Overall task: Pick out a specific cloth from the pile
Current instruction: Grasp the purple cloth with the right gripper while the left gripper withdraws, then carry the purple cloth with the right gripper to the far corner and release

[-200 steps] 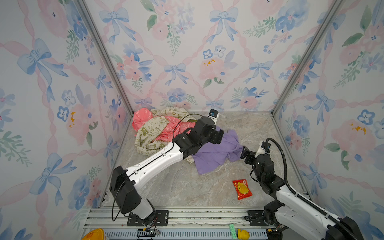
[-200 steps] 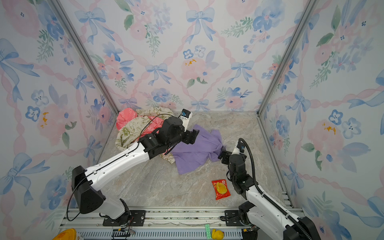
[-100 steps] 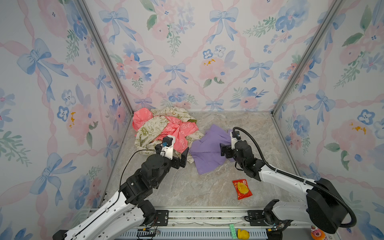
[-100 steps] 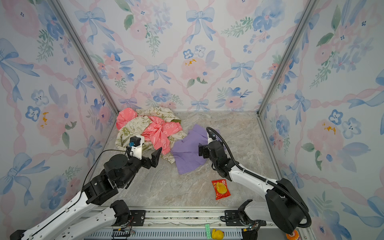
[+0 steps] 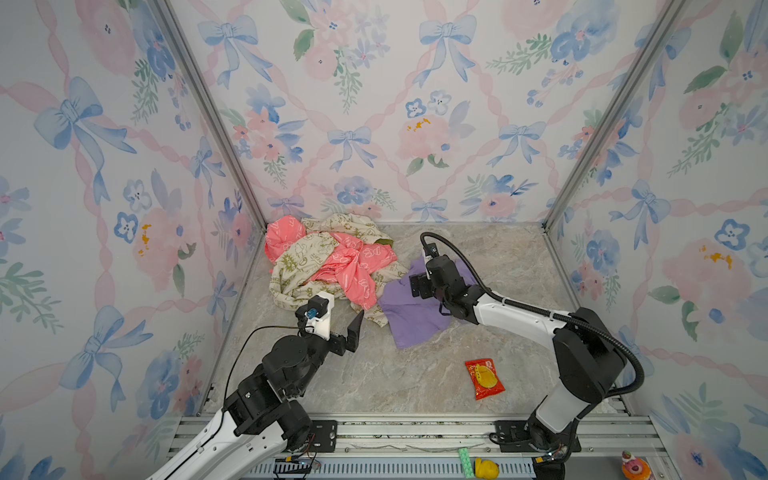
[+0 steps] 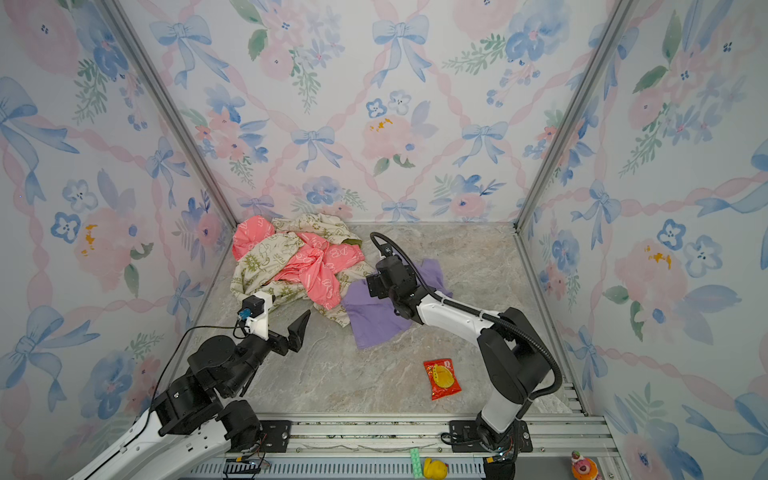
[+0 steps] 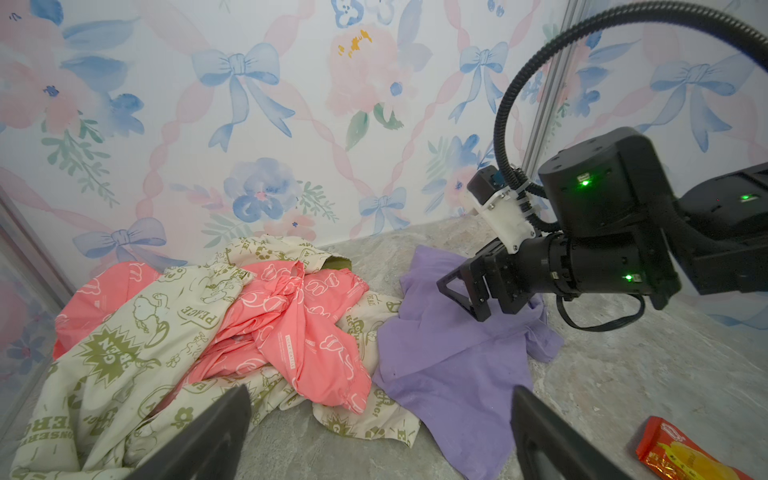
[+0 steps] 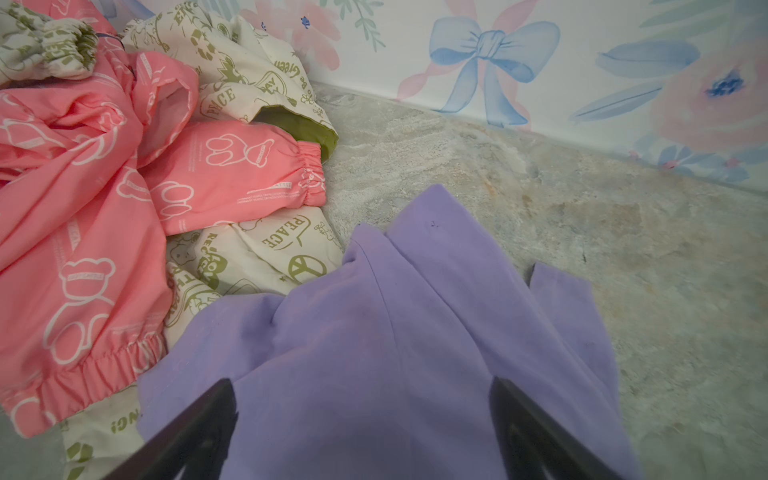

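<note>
The lavender cloth's edge (image 5: 385, 301) still lies over the pile's cream hem, so next my right gripper pinches the cloth and moves it clear, toward the empty back corner (image 5: 512, 252).
The cloth (image 5: 411, 322) (image 6: 374, 322) is plain lavender and lies rumpled and partly folded over on the stone floor, its left edge over the hem of the pile (image 5: 328, 266) (image 6: 299, 262). That pile is coral-pink and cream printed cloths in the back left corner. My right gripper (image 5: 419, 286) (image 6: 373, 286) (image 8: 361, 386) is open and empty, over the cloth's far part, with lavender fabric (image 8: 374, 332) below its fingertips. My left gripper (image 5: 343, 330) (image 6: 286, 332) (image 7: 380, 399) is open and empty, raised at the front left and facing the pile (image 7: 199, 324) and cloth (image 7: 449, 365).
A red snack packet (image 5: 484, 379) (image 6: 442, 379) (image 7: 681, 457) lies on the floor at the front right. Floral walls close in three sides. A metal rail (image 5: 415, 432) runs along the front, with a yellow toy (image 5: 486, 468) below it.
My left arm has drawn back from the cloth to the front left, its gripper open. My right arm has reached forward from the front right to over the cloth.
</note>
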Motion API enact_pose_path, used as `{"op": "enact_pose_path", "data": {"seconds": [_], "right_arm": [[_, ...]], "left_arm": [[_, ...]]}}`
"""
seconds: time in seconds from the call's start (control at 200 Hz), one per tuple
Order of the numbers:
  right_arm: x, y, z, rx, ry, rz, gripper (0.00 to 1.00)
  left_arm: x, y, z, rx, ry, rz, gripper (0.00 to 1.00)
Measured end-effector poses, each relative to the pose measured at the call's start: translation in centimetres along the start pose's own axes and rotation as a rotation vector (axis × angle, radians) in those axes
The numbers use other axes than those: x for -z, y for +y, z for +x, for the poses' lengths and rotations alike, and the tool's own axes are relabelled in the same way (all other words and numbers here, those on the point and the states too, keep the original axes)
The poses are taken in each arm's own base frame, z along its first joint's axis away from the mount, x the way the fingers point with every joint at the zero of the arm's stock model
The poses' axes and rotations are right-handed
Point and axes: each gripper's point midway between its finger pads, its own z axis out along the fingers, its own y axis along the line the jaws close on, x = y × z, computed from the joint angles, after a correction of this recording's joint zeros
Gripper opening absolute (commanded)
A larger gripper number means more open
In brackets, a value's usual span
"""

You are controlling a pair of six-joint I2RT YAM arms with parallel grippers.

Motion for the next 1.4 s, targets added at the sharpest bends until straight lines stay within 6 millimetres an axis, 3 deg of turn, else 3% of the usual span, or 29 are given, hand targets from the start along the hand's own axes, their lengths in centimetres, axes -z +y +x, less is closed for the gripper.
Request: {"op": "enact_pose_path", "data": {"seconds": [0.29,0.64,0.795,1.205,1.4], "right_arm": [[-2.1,-0.4,0.7,-0.024,0.099,0.090,0.97],[-3.2,-2.2,4.0,-0.053,0.207,0.216,1.00],[-3.9,-2.5,5.1,-0.057,0.240,0.238,0.85],[-4.5,-3.5,5.3,-0.129,0.248,0.226,0.21],[-3.6,-5.1,4.3,-0.153,0.231,0.228,0.07]], "left_arm": [[1.2,1.0,1.5,0.120,-0.008,-0.021,0.98],[1.4,1.0,2.3,0.153,0.007,-0.013,0.98],[1.3,1.1,2.5,0.154,0.011,-0.020,0.98],[1.0,1.0,3.2,0.142,0.043,-0.026,0.98],[1.0,1.0,3.2,0.142,0.043,-0.026,0.98]]}}
